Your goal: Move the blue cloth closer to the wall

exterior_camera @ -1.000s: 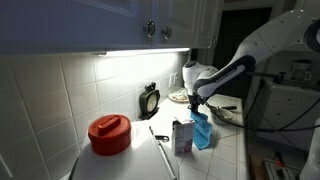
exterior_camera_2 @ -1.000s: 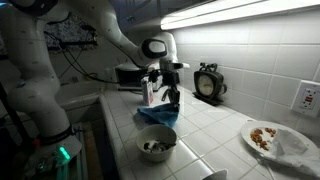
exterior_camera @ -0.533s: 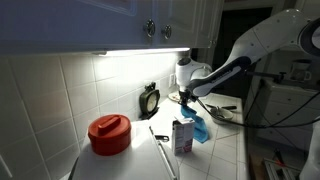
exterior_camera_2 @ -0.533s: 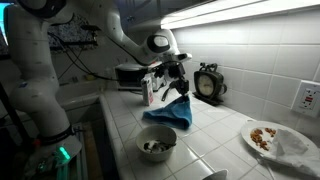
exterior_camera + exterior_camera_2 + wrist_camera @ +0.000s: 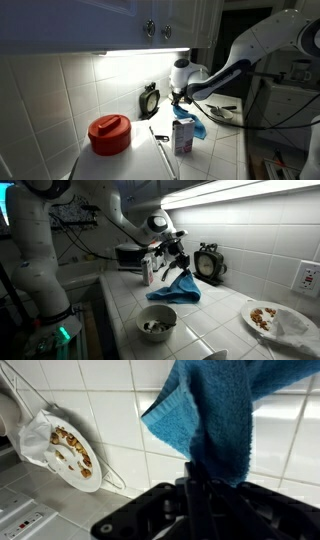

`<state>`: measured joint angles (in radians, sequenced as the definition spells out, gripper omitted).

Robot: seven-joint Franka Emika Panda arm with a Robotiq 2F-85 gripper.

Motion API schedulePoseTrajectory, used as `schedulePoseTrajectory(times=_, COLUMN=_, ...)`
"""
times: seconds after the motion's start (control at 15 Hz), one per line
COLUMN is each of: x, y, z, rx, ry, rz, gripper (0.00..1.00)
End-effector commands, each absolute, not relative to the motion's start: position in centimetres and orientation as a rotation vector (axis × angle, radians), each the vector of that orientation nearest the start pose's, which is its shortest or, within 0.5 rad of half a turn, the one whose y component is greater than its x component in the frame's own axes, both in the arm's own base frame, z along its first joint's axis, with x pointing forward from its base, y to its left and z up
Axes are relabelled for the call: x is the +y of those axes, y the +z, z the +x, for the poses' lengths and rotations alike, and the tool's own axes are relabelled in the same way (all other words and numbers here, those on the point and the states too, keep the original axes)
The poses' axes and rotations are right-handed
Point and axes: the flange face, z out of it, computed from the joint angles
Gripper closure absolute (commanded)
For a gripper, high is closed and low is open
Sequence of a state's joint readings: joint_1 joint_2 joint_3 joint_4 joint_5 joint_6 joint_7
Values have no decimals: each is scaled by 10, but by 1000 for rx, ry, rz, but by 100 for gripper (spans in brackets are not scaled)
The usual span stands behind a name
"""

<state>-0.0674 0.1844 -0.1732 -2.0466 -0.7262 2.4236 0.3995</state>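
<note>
The blue cloth's held end (image 5: pixel 184 277) is over open tiles near the wall, so the robot's gripper should now go its short way and let go of the cloth (image 5: pixel 197 281) by the dark clock.
The blue cloth (image 5: pixel 174 288) hangs from my gripper (image 5: pixel 180 270) and drapes onto the white tiled counter, with its lower part on the tiles. In an exterior view the cloth (image 5: pixel 193 126) shows behind a small carton. In the wrist view the cloth (image 5: pixel 215 415) fills the upper right and runs down between my fingers (image 5: pixel 192 485), which are shut on it. The tiled wall (image 5: pixel 250 240) lies just beyond the gripper.
A white carton (image 5: pixel 182 136) stands on the counter and a red lidded pot (image 5: pixel 109 133) on a white appliance. A bowl (image 5: pixel 156 323) sits at the counter's front. A plate of food (image 5: pixel 266 316) lies further along, also in the wrist view (image 5: pixel 68 448). A small dark clock (image 5: pixel 209 264) leans on the wall.
My gripper has lifted the held part of the blue cloth higher and carried it toward the wall. The cloth still hangs from my gripper.
</note>
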Motion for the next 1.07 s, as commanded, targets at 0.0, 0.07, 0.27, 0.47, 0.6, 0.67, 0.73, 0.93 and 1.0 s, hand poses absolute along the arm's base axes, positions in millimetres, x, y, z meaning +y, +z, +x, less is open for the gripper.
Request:
schedulePoseTrajectory(times=0.0, x=-118, y=368, z=594, rx=-38, ry=353, rz=2579, gripper=98)
schedulePoseTrajectory(times=0.07, x=-110, y=367, z=596, rx=-14, ry=362, rz=2590, gripper=98)
schedulePoseTrajectory(times=0.27, x=-88, y=365, z=600, rx=52, ry=391, rz=2616, gripper=98)
schedulePoseTrajectory(times=0.47, x=-73, y=360, z=601, rx=120, ry=398, rz=2639, gripper=98)
schedulePoseTrajectory(times=0.6, x=-64, y=356, z=600, rx=181, ry=397, rz=2673, gripper=98)
schedulePoseTrajectory(times=0.67, x=-60, y=355, z=598, rx=216, ry=395, rz=2710, gripper=97)
schedulePoseTrajectory(times=0.73, x=-56, y=355, z=596, rx=237, ry=381, rz=2747, gripper=74)
schedulePoseTrajectory(times=0.93, x=-53, y=362, z=579, rx=236, ry=211, rz=2850, gripper=61)
schedulePoseTrajectory(times=1.0, x=-56, y=365, z=570, rx=235, ry=137, rz=2874, gripper=53)
